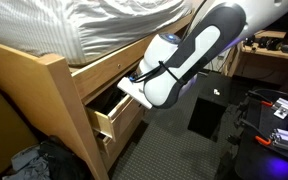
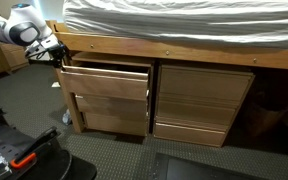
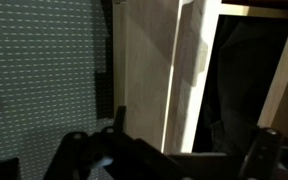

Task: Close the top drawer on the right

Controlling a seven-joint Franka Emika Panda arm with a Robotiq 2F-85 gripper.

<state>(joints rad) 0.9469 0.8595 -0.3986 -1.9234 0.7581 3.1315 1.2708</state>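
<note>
The open fingers of my gripper are on both sides of the top drawer's upper edge [image 2: 87,70]. I should move back, come in lower in front of its flat front panel [image 2: 107,83] and push the drawer shut.
The top drawer [image 2: 109,80] of pale honey wood is pulled out from the drawer stack under the bed; it also shows in an exterior view [image 1: 115,113]. Its flat front panel [image 3: 149,70] and dark interior take up the middle and right of the wrist view. My gripper [image 2: 55,52] is at the drawer's upper outer corner, by the front panel; it also shows in an exterior view [image 1: 134,88]. In the wrist view its dark fingers [image 3: 194,150] stand wide apart, open, with the panel's edge between them. It holds nothing.
The thick bed rail [image 2: 184,48] and mattress with white sheets run above the drawers. A square bed post [image 1: 59,100] stands beside the open drawer. A second, shut drawer stack [image 2: 204,100] is alongside. The floor is grey carpet [image 3: 34,70], with black equipment [image 2: 9,145] on it.
</note>
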